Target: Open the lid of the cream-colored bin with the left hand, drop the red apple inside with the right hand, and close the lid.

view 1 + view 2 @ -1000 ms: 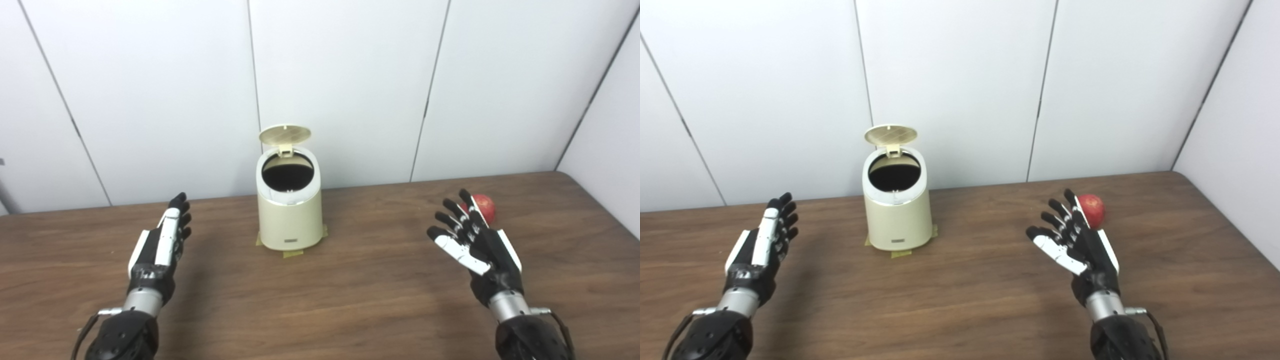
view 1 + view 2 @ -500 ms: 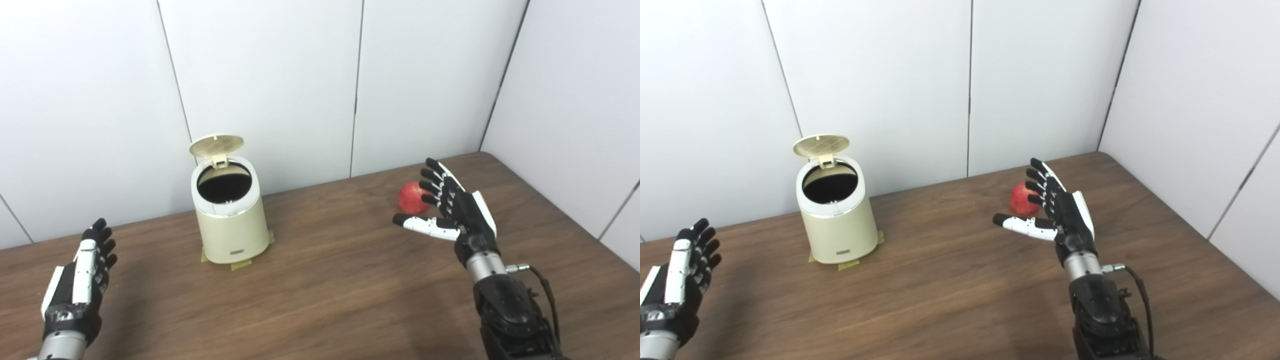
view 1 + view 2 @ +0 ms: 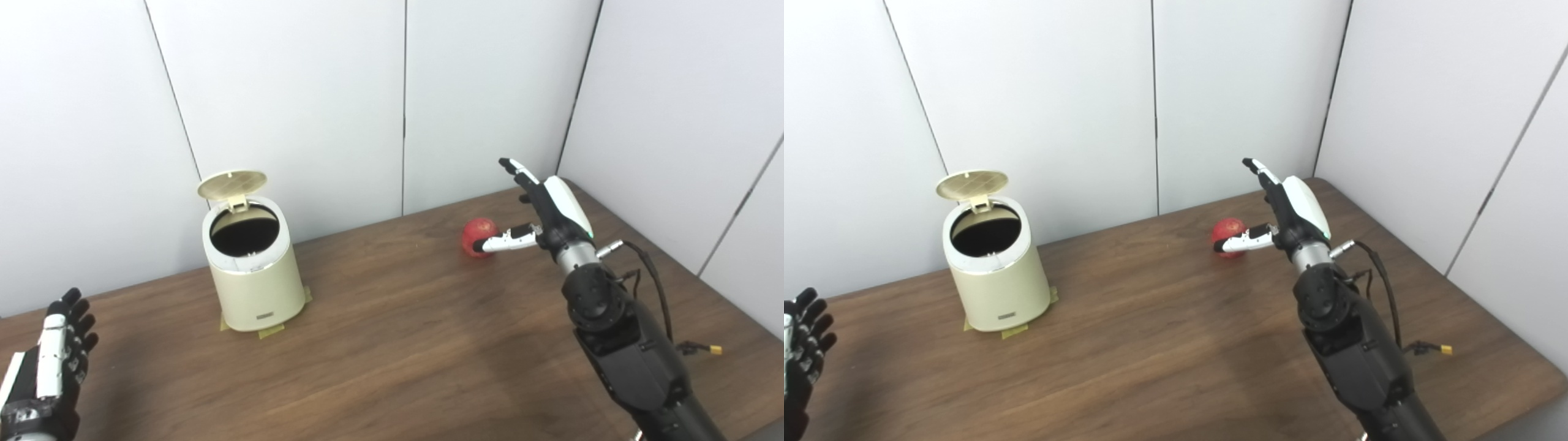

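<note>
The bin's dark opening [image 3: 245,234] looks deep and wider than the red apple [image 3: 479,236]. The red apple will fall through and be hidden below the bin's rim when I let it drop.
The cream-colored bin [image 3: 257,288] stands left of the table's middle, near the back wall, with its round lid [image 3: 232,183] flipped up and its dark inside showing. A red apple [image 3: 478,236] lies on the table toward the back right. My right hand [image 3: 545,211] hovers open above and just right of the apple, thumb stretched across the apple's front, fingers spread and raised; whether the thumb touches it I cannot tell. My left hand [image 3: 43,373] rests open at the bottom left corner, far from the bin.
The brown wooden table [image 3: 392,349] ends at white wall panels behind and to the right. Yellow tape patches [image 3: 269,331] hold the bin's base to the table. A cable with a yellow plug [image 3: 704,349] hangs by my right forearm.
The camera has swung to the right, shifting the whole scene left. My right hand has reached forward, from in front of the apple to just right of it. The left hand stays open and low.
</note>
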Controlling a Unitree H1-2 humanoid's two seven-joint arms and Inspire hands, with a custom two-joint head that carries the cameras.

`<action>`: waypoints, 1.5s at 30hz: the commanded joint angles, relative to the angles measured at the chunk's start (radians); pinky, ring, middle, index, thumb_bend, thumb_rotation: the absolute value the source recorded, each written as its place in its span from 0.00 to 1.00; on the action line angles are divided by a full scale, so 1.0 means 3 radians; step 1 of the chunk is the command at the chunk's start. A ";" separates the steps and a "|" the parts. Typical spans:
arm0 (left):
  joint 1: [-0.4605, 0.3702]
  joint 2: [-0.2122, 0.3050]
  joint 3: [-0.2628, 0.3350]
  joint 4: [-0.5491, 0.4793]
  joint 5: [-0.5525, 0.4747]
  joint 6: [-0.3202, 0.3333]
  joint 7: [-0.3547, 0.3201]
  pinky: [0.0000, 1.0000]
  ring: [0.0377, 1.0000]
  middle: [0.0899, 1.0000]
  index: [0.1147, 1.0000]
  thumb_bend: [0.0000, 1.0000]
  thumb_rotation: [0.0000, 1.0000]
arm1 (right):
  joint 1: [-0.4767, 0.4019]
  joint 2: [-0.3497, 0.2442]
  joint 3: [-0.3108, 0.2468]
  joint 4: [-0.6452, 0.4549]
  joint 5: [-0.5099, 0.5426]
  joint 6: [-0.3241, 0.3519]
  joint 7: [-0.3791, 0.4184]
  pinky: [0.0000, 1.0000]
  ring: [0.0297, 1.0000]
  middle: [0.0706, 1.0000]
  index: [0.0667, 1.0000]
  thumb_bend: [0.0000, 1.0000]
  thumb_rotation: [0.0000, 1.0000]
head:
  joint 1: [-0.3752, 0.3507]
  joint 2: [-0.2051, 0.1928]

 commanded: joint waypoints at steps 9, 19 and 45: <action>-0.0061 0.0152 -0.0056 -0.0353 0.0026 0.0109 0.0045 0.99 0.99 0.98 0.96 0.48 0.94 | -0.0602 -0.0233 0.0189 0.0773 -0.0171 -0.0072 0.0104 0.75 0.90 0.91 0.88 0.90 0.08 | 0.0029 0.0007; -0.0017 0.0213 -0.0156 -0.0506 0.0076 0.0201 0.0034 1.00 0.98 0.98 0.96 0.49 0.95 | -0.0883 -0.0313 0.0553 0.1326 -0.0239 -0.0206 0.0280 0.77 0.92 0.92 0.91 0.88 0.11 | 0.0051 0.0015; -0.0004 0.0225 -0.0184 -0.0668 0.0083 0.0389 0.0047 1.00 1.00 1.00 0.99 0.50 0.95 | -0.0987 -0.0283 0.0827 0.2066 -0.0399 -0.0729 -0.0122 0.63 0.64 0.58 0.56 0.67 0.00 | 0.0104 0.0082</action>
